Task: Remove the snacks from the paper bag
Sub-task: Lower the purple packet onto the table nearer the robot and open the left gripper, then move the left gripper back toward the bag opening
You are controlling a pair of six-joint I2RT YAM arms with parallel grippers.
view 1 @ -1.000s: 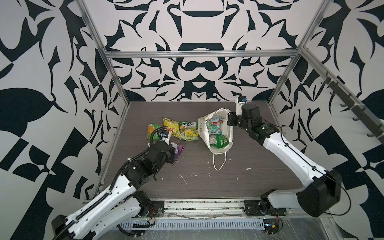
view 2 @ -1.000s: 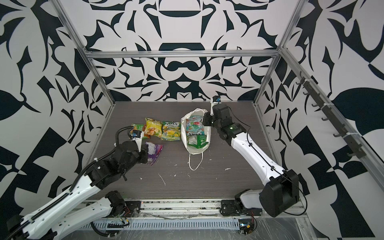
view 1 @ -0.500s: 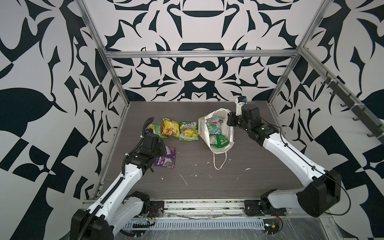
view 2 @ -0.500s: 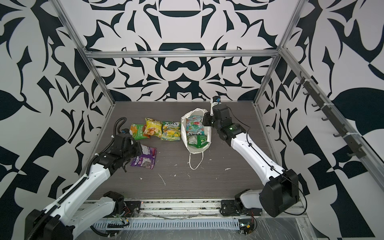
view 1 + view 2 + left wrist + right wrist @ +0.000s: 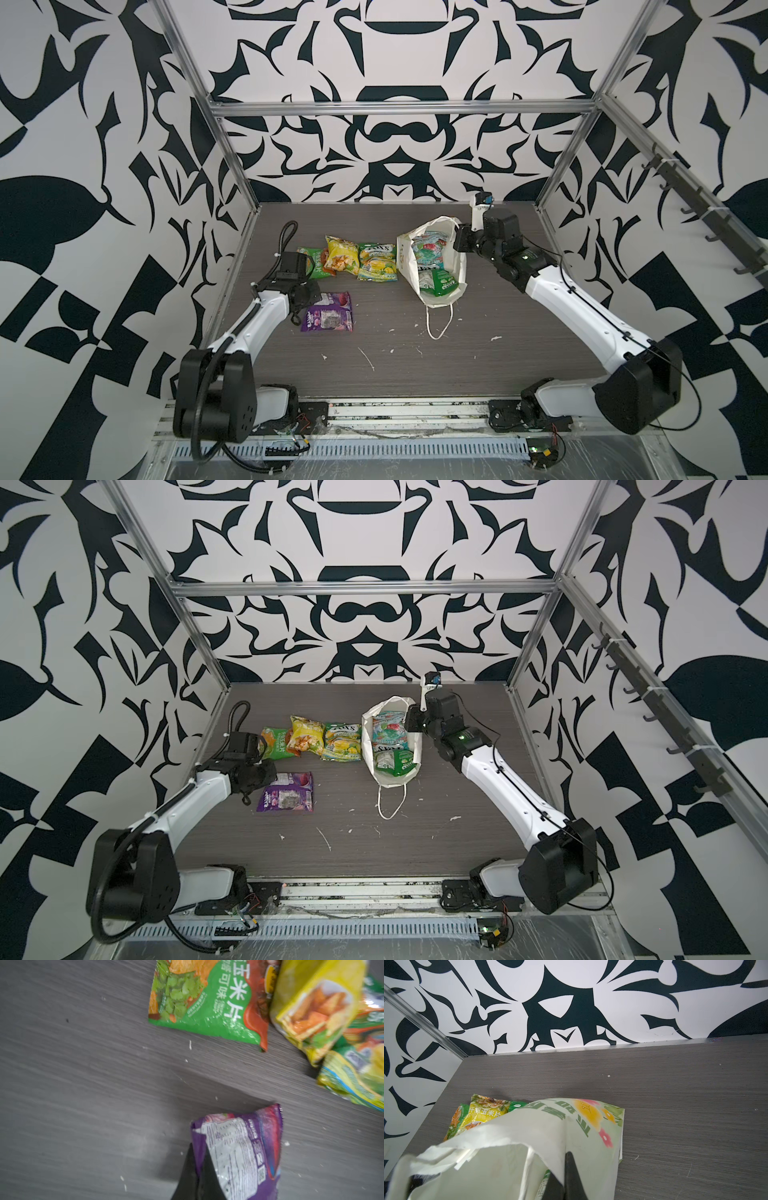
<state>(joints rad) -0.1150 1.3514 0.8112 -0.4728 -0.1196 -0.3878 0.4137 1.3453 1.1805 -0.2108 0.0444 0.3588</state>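
Note:
There is open space point(image 5: 286, 765) in front of the green packet, so my left gripper should keep moving the purple packet there and let go close to the green packet's edge point(image 5: 281, 757).
The white paper bag point(image 5: 457, 270) lies mouth-up at mid-table, with a teal-red packet point(image 5: 428, 247) and a green packet point(image 5: 436, 284) inside. My right gripper point(image 5: 459, 243) is shut on the bag's rim point(image 5: 529, 1136), one finger inside and one outside. Three snacks lie in a row left of the bag: green point(image 5: 311, 259), yellow point(image 5: 341, 254) and green-yellow FOX'S point(image 5: 377, 262). The purple packet point(image 5: 329, 318) lies flat in front of them. My left gripper point(image 5: 199, 1172) is shut on its edge.
The bag's cord handle point(image 5: 438, 320) trails toward the front edge. Small white scraps point(image 5: 368, 359) dot the dark table. Metal frame posts point(image 5: 232, 158) and patterned walls close in the left, back and right sides.
My left arm has pulled back to the left and lowered the purple packet from above the table onto it. The right arm and the bag have not moved.

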